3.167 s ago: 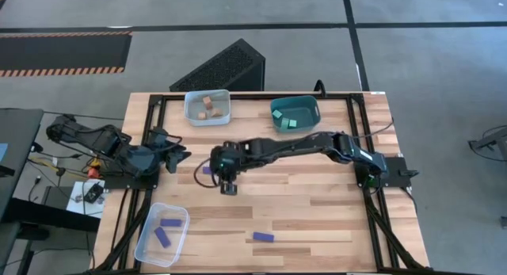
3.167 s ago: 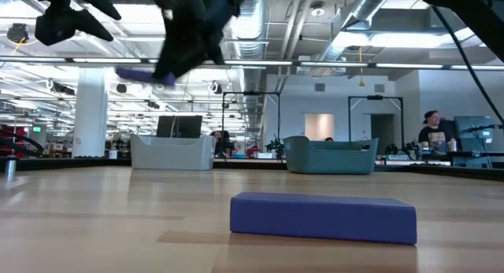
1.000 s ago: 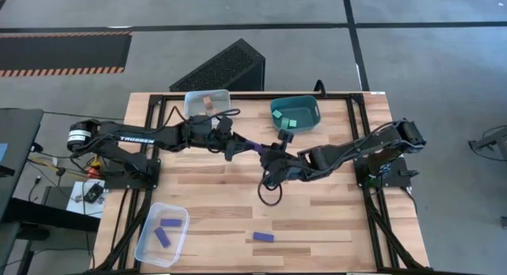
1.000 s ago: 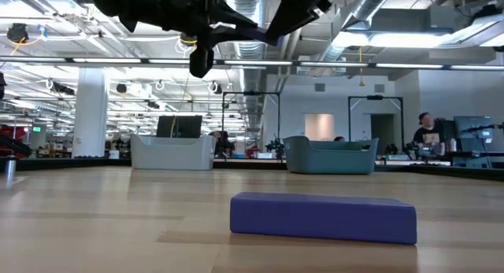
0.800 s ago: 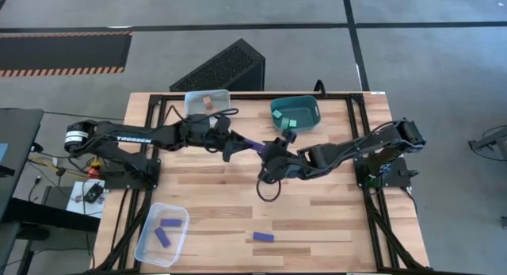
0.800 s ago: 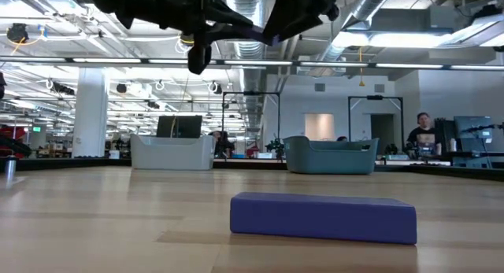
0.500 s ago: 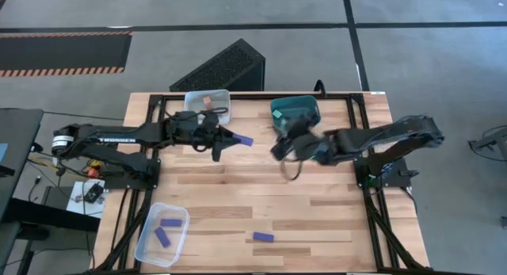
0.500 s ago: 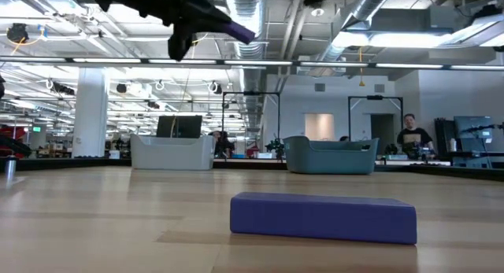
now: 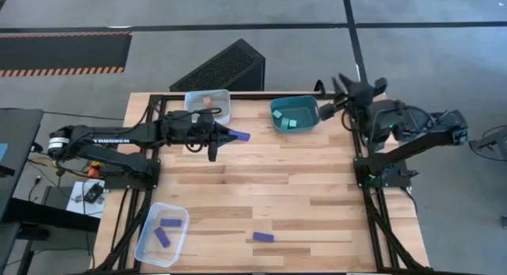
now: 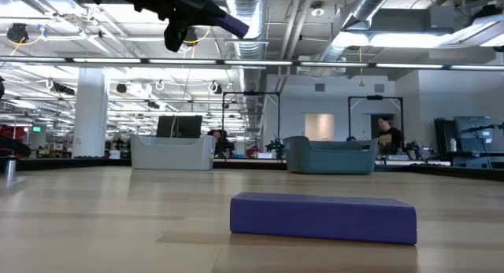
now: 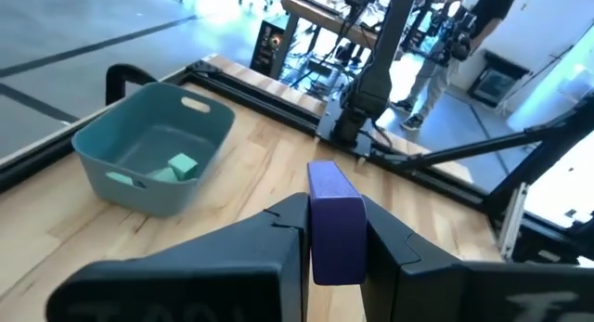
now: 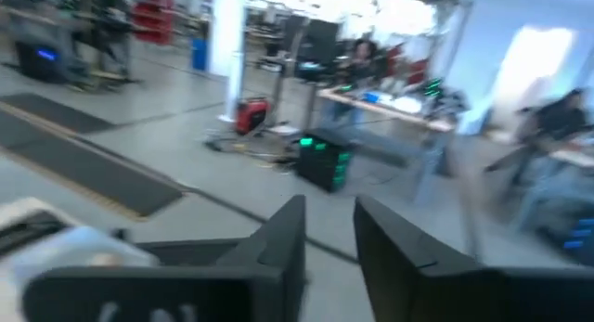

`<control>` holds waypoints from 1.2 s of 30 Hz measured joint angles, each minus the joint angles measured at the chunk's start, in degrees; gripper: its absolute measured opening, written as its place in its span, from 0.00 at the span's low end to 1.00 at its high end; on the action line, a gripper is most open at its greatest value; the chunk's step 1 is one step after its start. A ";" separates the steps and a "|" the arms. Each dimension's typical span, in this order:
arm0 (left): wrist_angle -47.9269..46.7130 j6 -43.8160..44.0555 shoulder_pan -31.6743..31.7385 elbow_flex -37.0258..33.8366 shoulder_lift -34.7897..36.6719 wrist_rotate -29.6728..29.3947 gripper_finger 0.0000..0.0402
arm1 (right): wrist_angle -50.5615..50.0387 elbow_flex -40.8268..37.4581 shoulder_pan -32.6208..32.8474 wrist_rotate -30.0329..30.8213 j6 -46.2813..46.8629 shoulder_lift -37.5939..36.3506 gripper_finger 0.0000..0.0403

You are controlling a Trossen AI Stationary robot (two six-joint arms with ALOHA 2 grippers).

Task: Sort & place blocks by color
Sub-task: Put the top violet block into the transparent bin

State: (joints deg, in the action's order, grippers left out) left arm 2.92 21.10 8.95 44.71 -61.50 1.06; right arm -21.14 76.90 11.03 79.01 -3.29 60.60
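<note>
Next, I swing the dark blue bar (image 9: pixel 239 135) back with my left gripper and lower it into the clear bin with the blue bars (image 9: pixel 163 234), because the dark blue bar sticks out near the teal cubes' bin.
My left gripper (image 9: pixel 230 135) hangs over the table's far middle, shut on a dark blue bar (image 9: pixel 241 136). The low view shows bar (image 10: pixel 235 25) and gripper high above the wood. My right gripper (image 9: pixel 336 96) is drawn back over the far right corner and stands open, nothing between its fingers (image 12: pixel 283 234). A second blue bar (image 9: pixel 263 237) lies flat near the front edge and fills the low view's foreground (image 10: pixel 323 218). The clear bin (image 9: pixel 162 234) holds two blue bars, the teal bin (image 9: pixel 295 114) teal cubes, and the pale bin (image 9: pixel 207 106) a tan cube. My left gripper pinches the bar's two long sides (image 11: pixel 316 240) between its two fingers (image 11: pixel 281 222), at the end nearest the wrist. The fingers run level, pointing toward the table's right, and lie along the bar. The bar's free end (image 11: pixel 327 176) juts past the fingertips, clear of the table.
Black frame rails (image 9: pixel 358 140) run along the table's left, far and right sides. A black perforated box (image 9: pixel 226 65) stands on the floor beyond the far edge. A person (image 10: pixel 386 135) stands far off in the room. Bare wood (image 9: pixel 277 188) spans the table's middle.
Both grippers met at the blue bar above the table's middle. My right gripper has let go and swung away up to the far right corner. My left gripper has kept the bar and drawn it back toward the table's left and far side, staying high.
</note>
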 joint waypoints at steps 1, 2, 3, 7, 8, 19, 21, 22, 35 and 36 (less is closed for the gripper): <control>-0.20 -0.58 0.00 0.00 -0.03 0.00 0.08 | -0.29 0.00 -0.66 1.24 -1.59 -0.45 0.24; -0.14 -1.10 0.00 0.00 -0.03 -0.02 0.08 | -1.40 0.00 -1.85 1.75 -2.47 -0.97 0.21; 0.17 -1.55 0.00 0.00 -0.03 -0.06 0.08 | -2.96 -0.07 -3.54 1.48 -2.56 -1.59 0.17; 0.64 -2.07 0.02 0.00 -0.01 -1.79 0.08 | -4.66 -0.08 -11.04 -12.66 0.19 -4.39 0.03; 0.83 -2.07 0.02 0.00 -0.01 -2.30 0.08 | -4.04 -0.09 -12.86 -17.28 0.23 -5.01 0.02; 2.33 -10.11 -2.92 1.84 2.32 -3.28 0.07 | 20.47 -0.04 -20.32 -15.64 -22.38 -7.15 0.01; 2.29 -12.68 -3.41 2.29 2.71 -3.83 0.08 | 24.14 -0.02 -22.18 -13.34 -28.02 -6.86 0.02; 2.25 -13.40 -3.49 2.32 2.82 -4.44 0.08 | 24.22 0.02 -23.64 -13.04 -29.05 -6.64 0.02; -6.98 -14.44 -5.45 2.43 6.33 -6.03 0.07 | -9.88 -0.29 -33.67 -31.79 4.98 -7.09 0.01; -9.78 -13.75 -5.76 2.43 6.81 -6.03 0.07 | -14.75 -0.99 -34.22 -35.31 10.15 -7.02 0.01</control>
State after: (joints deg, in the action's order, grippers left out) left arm -6.86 7.34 3.19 47.13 -54.69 -4.97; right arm -35.89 75.92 -23.19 43.70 6.86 53.58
